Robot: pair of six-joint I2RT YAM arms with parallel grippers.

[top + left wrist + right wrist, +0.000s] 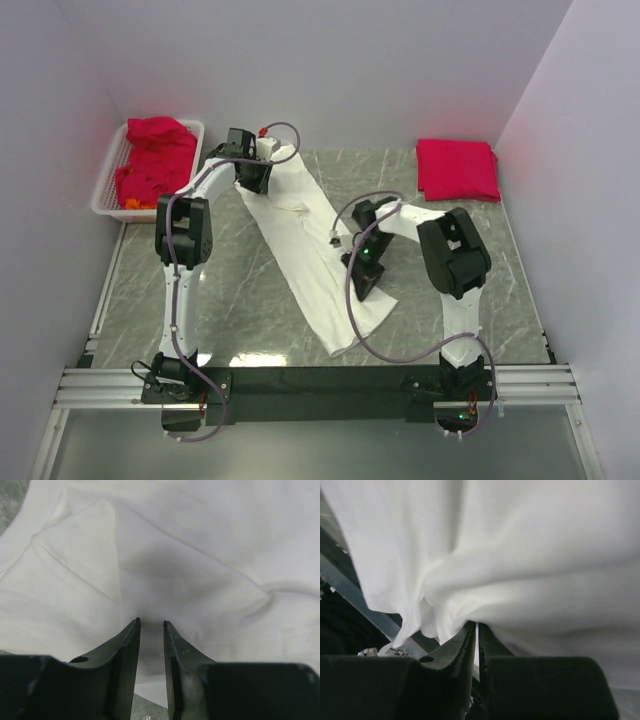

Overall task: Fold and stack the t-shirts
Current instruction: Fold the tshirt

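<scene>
The white t-shirt's long strip slants across the table, so my left gripper and my right gripper should swing it straight before they take its near end.
A white t-shirt, folded into a long strip, lies diagonally on the marble table. My left gripper is at the strip's far end, jaws parted a little above the white cloth, which lies loose beneath the left gripper's tips. My right gripper is at the strip's near end. In the right wrist view my right gripper is shut on a bunched fold of the shirt and holds it up off the table. A folded red t-shirt lies at the back right.
A white basket holding crumpled red shirts stands at the back left, beside the left arm. White walls enclose the table on three sides. The black rail with the arm bases runs along the near edge.
</scene>
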